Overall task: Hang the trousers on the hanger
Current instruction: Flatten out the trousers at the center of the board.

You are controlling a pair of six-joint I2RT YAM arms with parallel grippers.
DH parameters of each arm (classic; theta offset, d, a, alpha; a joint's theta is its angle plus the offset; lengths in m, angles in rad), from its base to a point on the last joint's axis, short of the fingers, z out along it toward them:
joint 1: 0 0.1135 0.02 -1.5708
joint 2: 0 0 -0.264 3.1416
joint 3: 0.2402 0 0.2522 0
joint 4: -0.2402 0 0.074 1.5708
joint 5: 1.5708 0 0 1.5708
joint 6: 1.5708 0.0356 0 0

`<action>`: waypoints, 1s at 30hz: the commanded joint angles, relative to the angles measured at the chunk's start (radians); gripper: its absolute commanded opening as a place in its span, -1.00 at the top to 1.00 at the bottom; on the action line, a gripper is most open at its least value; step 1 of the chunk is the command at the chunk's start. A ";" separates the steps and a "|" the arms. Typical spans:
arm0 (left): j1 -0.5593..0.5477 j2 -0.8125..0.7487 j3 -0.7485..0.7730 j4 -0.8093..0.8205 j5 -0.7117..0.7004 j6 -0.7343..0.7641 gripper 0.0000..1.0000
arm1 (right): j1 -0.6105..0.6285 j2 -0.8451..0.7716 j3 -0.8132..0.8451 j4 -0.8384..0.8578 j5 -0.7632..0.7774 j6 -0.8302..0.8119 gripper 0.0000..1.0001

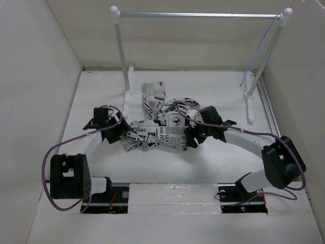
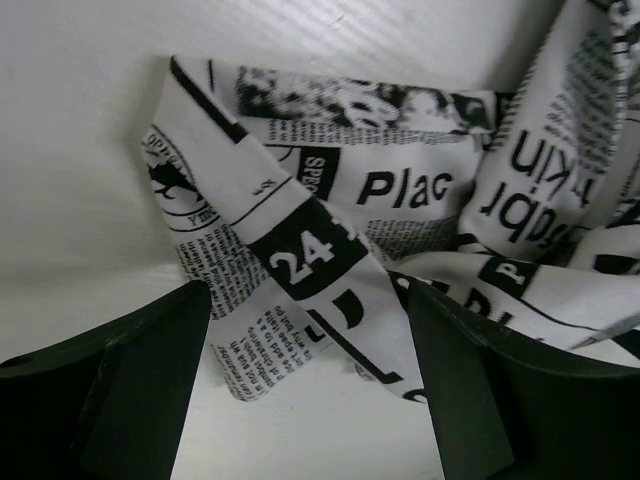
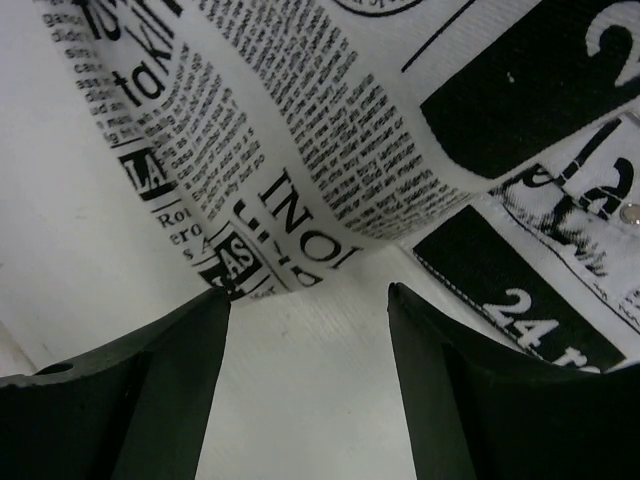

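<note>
My left gripper is to pinch the folded leg end [image 1: 136,135] and pull it away from my right gripper before hanging, since the trousers lie bunched [image 1: 165,121] in the middle.
The trousers [image 1: 162,124], white with black newspaper print, lie crumpled in the middle of the table. My left gripper [image 1: 122,134] is open at their left end; in the left wrist view [image 2: 305,292] a cloth fold [image 2: 300,260] reaches between the black fingers [image 2: 140,380], which are not closed on it. My right gripper [image 1: 192,139] is open at their right front edge; in the right wrist view [image 3: 307,293] the cloth [image 3: 300,120] lies just beyond the fingertips [image 3: 440,380]. The thin pale blue-grey hanger [image 1: 256,56] hangs edge-on by the rack's right post.
A white-posted rack with a silver rail [image 1: 198,15] stands at the back, its feet [image 1: 127,99] on the white table. White walls [image 1: 35,76] close in left, right and behind. Purple cables [image 1: 61,145] loop from both arms.
</note>
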 commanded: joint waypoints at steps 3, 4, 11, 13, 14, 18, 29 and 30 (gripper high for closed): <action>-0.010 0.067 -0.039 0.059 -0.030 -0.020 -0.50 | 0.016 0.079 0.010 0.246 -0.027 0.037 -0.38; -0.024 0.081 -0.040 0.062 -0.039 -0.021 -0.46 | 0.016 0.093 0.017 0.259 -0.030 0.042 -0.34; -0.024 0.095 0.013 0.075 -0.093 -0.064 1.00 | 0.053 0.011 0.079 0.228 0.046 0.045 1.00; -0.024 0.044 0.071 0.039 -0.114 -0.075 1.00 | 0.082 -0.048 0.120 0.109 0.083 0.011 1.00; -0.024 0.012 0.145 0.028 -0.123 -0.072 1.00 | 0.095 -0.107 0.146 0.067 0.091 0.000 1.00; -0.015 -0.147 0.370 -0.111 -0.280 -0.049 1.00 | 0.164 -0.191 0.386 -0.210 0.112 -0.073 1.00; 0.016 -0.218 0.636 -0.184 -0.593 -0.018 1.00 | 0.273 0.151 0.591 -0.160 0.016 -0.067 0.76; 0.016 -0.214 0.630 -0.187 -0.610 -0.012 1.00 | 0.247 0.182 0.618 -0.171 0.004 -0.064 0.65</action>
